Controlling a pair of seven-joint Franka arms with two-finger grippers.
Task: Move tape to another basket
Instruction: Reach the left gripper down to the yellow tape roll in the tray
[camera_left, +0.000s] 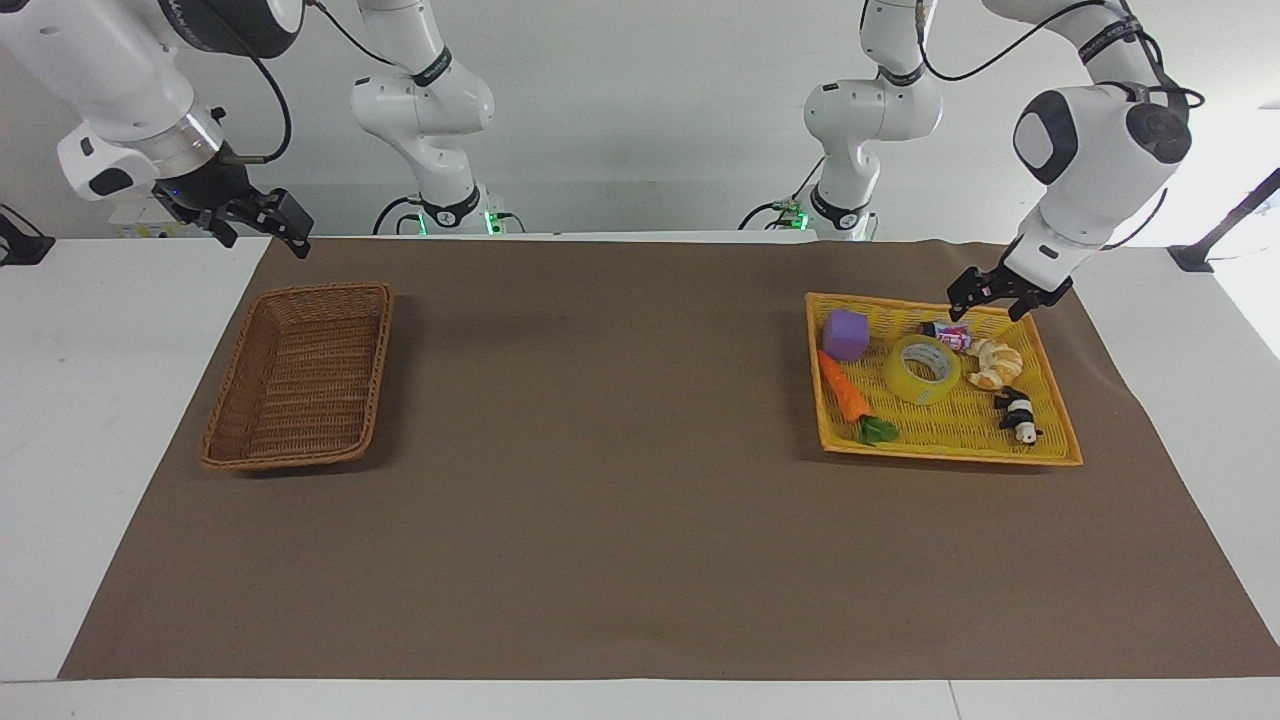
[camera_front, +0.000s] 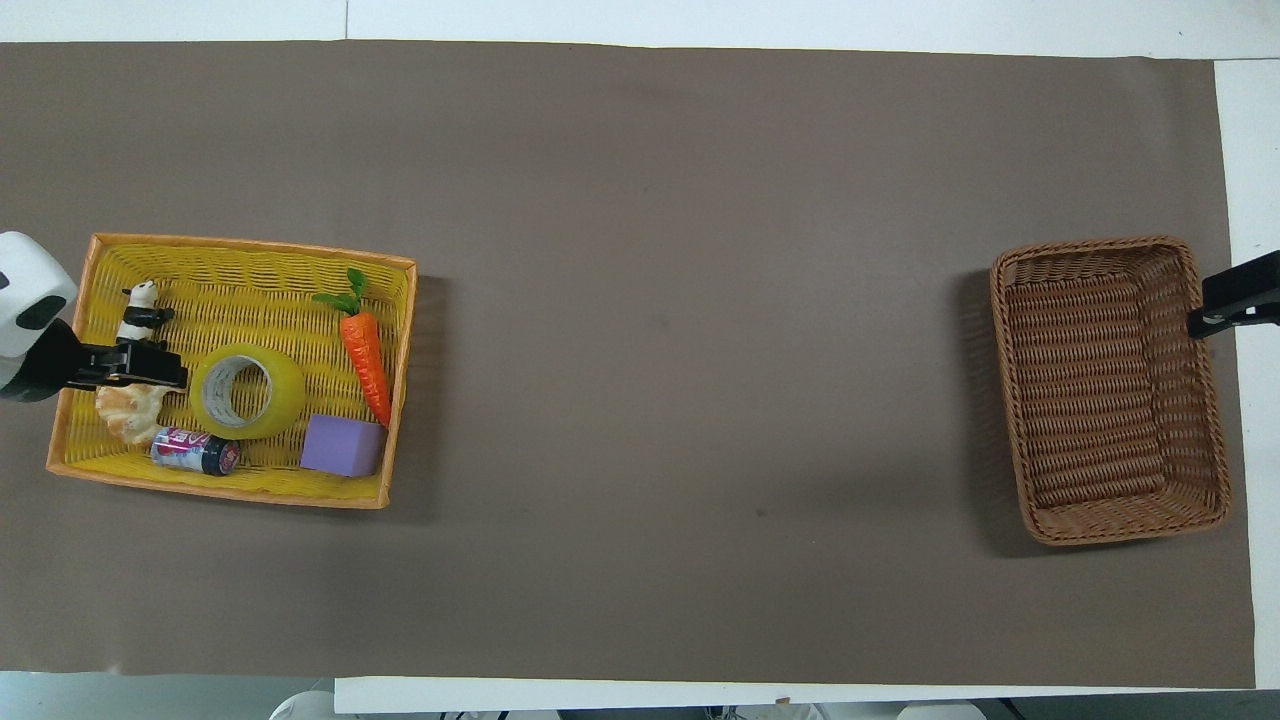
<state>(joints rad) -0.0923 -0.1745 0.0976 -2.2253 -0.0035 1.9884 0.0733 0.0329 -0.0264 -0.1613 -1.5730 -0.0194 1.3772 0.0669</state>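
Note:
My left gripper is on its way down, and the tape's hole (camera_front: 251, 391) faces up and is clear. The gripper should keep going down to the tape's rim (camera_front: 212, 390) beside the croissant and then close across that rim.
The yellow tape roll (camera_left: 922, 369) lies flat in the middle of the flat yellow tray (camera_left: 950, 455) at the left arm's end; it also shows in the overhead view (camera_front: 247, 391). My left gripper (camera_left: 990, 298) is open and empty in the air over the tray's edge nearer to the robots, above the small can and the croissant; in the overhead view it (camera_front: 150, 368) sits beside the tape. The brown wicker basket (camera_left: 322, 291) stands empty at the right arm's end (camera_front: 1100, 245). My right gripper (camera_left: 258, 225) is open, waiting over the basket's outer edge (camera_front: 1215, 310).
In the yellow tray (camera_front: 220, 490) around the tape lie a purple cube (camera_left: 846, 334), a carrot (camera_left: 843, 390), a croissant toy (camera_left: 994, 363), a panda figure (camera_left: 1018, 412) and a small can (camera_left: 948, 335). A brown mat (camera_left: 600, 450) covers the table between tray and basket.

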